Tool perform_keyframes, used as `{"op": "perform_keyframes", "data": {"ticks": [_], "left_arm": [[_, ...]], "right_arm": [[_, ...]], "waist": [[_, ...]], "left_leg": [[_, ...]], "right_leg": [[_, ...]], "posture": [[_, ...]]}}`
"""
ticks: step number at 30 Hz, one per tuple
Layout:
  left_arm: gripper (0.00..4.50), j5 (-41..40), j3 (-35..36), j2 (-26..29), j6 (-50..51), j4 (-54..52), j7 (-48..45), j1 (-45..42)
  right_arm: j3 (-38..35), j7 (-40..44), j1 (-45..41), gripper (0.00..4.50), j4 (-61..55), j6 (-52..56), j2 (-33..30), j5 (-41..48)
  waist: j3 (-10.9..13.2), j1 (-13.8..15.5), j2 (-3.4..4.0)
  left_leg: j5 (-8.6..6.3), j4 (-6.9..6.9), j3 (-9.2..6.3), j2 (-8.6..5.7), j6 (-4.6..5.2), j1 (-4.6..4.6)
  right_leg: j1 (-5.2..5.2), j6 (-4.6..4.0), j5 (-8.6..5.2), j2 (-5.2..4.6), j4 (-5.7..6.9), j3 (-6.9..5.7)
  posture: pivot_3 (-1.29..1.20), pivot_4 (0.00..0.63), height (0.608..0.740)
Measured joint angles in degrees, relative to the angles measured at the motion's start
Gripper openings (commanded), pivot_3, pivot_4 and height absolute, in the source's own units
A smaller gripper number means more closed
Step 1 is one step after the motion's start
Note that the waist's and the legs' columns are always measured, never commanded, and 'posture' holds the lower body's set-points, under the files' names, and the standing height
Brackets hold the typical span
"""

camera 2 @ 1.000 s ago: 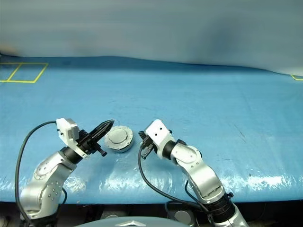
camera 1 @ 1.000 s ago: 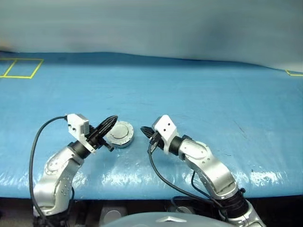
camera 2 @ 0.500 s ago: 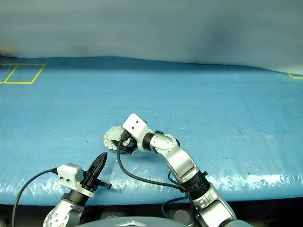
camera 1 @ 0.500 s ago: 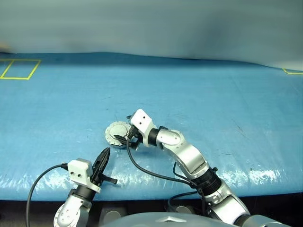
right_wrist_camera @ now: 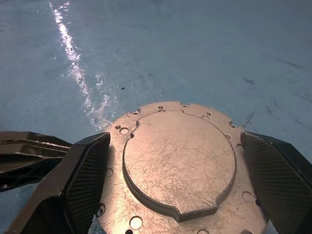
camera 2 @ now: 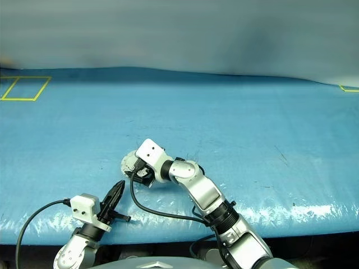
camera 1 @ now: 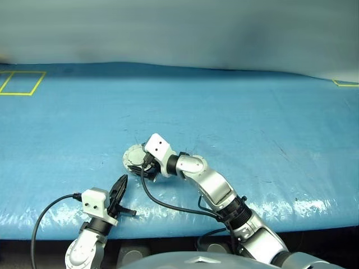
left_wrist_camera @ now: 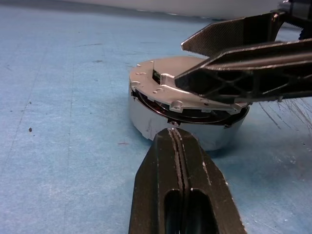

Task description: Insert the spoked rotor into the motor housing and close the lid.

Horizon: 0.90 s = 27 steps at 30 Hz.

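The lid (camera 1: 135,155) sits tilted on the motor housing (camera 1: 130,166), with a gap still open under its edge. Once I've pressed it down, it should stay on and move along with the housing when I lift the housing by its edge.
The silver-grey motor housing (left_wrist_camera: 146,117) sits on the blue table a little left of centre. Its lid (right_wrist_camera: 179,163) lies on top, smooth side up, with a thin dark slit between them on the side facing the left wrist. The spoked rotor is hidden. My right gripper (camera 1: 145,164) is open over the housing, one black finger (right_wrist_camera: 87,180) on each side of the lid. My left gripper (camera 1: 123,179) is shut and empty, low near the table's front edge. It points at the housing from a short way back, its tips (left_wrist_camera: 176,132) apart from it.
A yellow tape square (camera 1: 19,82) marks the far left of the blue table cover (camera 1: 252,123), and a yellow corner mark (camera 1: 345,84) the far right. The table's front edge (camera 1: 168,218) runs just beside my left gripper.
My left gripper has drawn back from the housing, down toward the front edge, still shut. My right gripper has swung left over the housing and opened around the lid.
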Motion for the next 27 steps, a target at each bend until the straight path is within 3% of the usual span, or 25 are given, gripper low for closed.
{"op": "perform_keyframes", "data": {"ticks": [5, 27], "left_arm": [[0.0, 0.04, -0.86, 0.07, -0.45, 0.0, 0.53, 0.62], [0.0, 0.03, -1.64, 0.71, -0.66, 0.0, 1.74, -0.35]], "right_arm": [[0.6, -0.35, -0.18, 3.06, 0.44, -0.29, 0.38, -1.2], [3.29, -3.05, 1.02, 3.03, -1.98, 1.43, 0.97, -5.94]], "waist": [[0.0, -0.11, 0.0], [0.0, -0.16, 0.01]], "left_leg": [[0.0, 0.02, -0.01, 0.01, 0.0, 0.05], [-0.01, 0.0, 0.0, 0.01, -0.02, 0.1]], "right_leg": [[-0.06, -0.04, -0.03, 0.01, 0.03, -0.01], [-0.11, -0.06, -0.04, 0.0, 0.0, 0.0]], "posture": [[0.0, 0.15, 0.74], [0.0, 0.15, 0.74]]}}
